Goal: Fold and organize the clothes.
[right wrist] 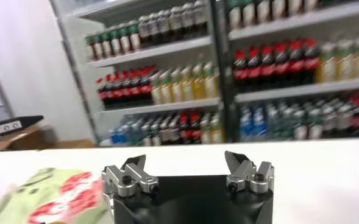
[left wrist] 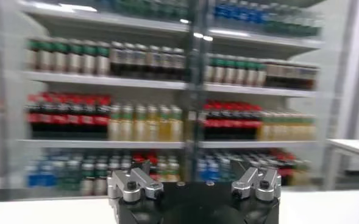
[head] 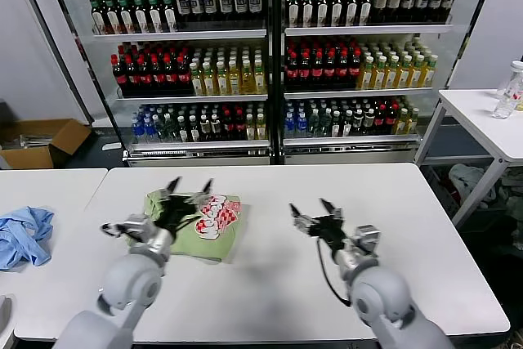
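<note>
My left gripper is on the side where the folded light green bundle lies off-centre, so my right gripper should pinch its printed end and pull the bundle to the middle.
The clothes lie as a folded light green bundle on the white table, left of centre, with the red-and-white print facing up. My left gripper hovers over the bundle's far edge, open and holding nothing. In the left wrist view that gripper shows wide-spread fingers against the shelves, and the shirt is out of sight. My right gripper stands open over bare table to the right of the bundle. The right wrist view shows this gripper empty, with the clothes off to one side.
A crumpled blue cloth lies on the neighbouring table at the left. Glass-door coolers full of bottles stand behind the table. A cardboard box sits on the floor at the left. At the right, a side table carries a bottle.
</note>
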Robot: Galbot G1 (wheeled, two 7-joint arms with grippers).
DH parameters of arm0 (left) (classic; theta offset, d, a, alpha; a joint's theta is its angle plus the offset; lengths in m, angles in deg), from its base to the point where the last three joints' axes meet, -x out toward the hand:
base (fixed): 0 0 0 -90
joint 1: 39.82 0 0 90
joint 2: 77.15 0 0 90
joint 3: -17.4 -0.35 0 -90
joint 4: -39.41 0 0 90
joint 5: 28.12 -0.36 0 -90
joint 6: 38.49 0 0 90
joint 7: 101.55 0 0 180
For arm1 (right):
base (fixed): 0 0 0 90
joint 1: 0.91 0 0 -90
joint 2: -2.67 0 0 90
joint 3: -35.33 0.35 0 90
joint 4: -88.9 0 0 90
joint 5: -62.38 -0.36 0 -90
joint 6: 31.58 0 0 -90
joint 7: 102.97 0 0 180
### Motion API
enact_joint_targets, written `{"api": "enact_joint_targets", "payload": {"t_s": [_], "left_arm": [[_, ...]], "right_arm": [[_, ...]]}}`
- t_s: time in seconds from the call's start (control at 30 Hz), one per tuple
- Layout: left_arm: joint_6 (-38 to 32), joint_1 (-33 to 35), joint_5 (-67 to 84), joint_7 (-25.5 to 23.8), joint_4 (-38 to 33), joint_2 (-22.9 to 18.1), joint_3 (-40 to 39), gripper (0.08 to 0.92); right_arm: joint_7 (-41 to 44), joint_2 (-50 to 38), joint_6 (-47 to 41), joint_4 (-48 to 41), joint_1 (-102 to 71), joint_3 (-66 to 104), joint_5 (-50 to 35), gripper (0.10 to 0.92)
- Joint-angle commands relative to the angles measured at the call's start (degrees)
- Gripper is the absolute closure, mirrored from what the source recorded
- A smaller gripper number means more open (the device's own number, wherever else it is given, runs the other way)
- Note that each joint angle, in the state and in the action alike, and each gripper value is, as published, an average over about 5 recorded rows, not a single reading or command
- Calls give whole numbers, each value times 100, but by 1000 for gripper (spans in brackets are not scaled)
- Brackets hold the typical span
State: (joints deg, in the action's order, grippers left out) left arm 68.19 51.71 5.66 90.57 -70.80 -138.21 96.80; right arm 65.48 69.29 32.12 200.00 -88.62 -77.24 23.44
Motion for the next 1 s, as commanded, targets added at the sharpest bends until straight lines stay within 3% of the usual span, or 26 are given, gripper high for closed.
{"api": "enact_joint_targets", "payload": {"t_s": [0.03,0.43,0.77,1.0], "left_arm": [[-517,1365,-139,165,-251,283,1624,182],[-649,1651,-111,170,-240,226,1850,177],[-677,1630,-76,175,-174,250,1838,177],[-675,1622,-72,174,-164,256,1807,177]], "right_arm": [[-869,802,-484,-1608,1704,-1942,-1264,203],[-1163,1513,-681,-2945,2216,-2132,-1309,203],[-1023,1901,-678,-3402,2415,-2180,-1444,214],[-1019,1820,-628,-3474,2479,-2161,-1481,388]]}}
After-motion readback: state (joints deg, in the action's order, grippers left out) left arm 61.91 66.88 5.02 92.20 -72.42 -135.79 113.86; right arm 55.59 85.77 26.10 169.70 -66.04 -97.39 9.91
